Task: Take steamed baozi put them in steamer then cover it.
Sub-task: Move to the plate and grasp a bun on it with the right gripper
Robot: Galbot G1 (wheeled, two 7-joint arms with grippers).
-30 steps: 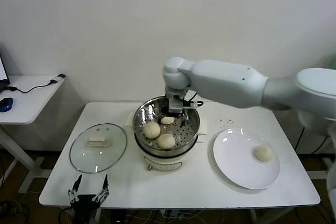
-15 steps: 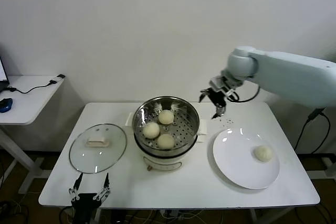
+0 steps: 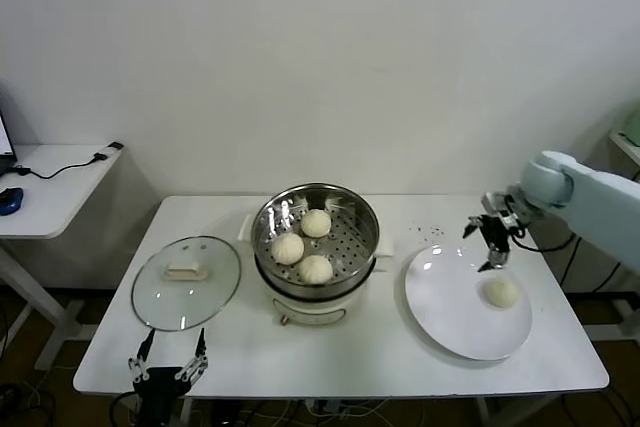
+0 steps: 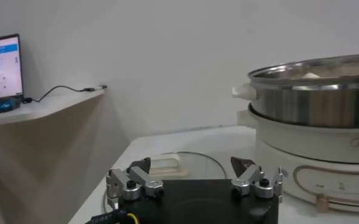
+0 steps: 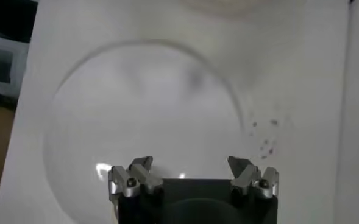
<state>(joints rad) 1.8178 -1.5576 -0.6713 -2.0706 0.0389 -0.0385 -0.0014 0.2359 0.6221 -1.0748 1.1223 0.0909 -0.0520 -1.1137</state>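
Note:
The three baozi in the steamer (image 3: 316,269) still look round and full. The baozi on the plate (image 3: 502,293) will therefore keep its dome shape when I carry it over.
Three cream-white baozi (image 3: 301,245) lie in the shiny steamer (image 3: 330,285) at the table's middle. A fourth baozi (image 3: 502,292) lies on the white plate (image 3: 450,317) at the right. My right gripper (image 3: 489,243) is open and empty, hovering over the plate's far edge just behind that baozi; its wrist view shows the plate (image 5: 88,122) below its open gripper (image 5: 191,164). The glass cover (image 3: 187,281) with cream handle lies flat on the table left of the steamer. My left gripper (image 3: 170,357) is open, parked at the table's front left edge; its own view shows it (image 4: 191,165) open.
A side desk (image 3: 50,182) with a cable and a laptop edge stands at the far left. A wall runs behind the table. In the left wrist view the steamer (image 4: 316,115) and the cover (image 4: 179,163) show ahead.
My right arm has swung from inside the steamer, where it left the third baozi, rightward across the table to above the plate. The left arm has not moved.

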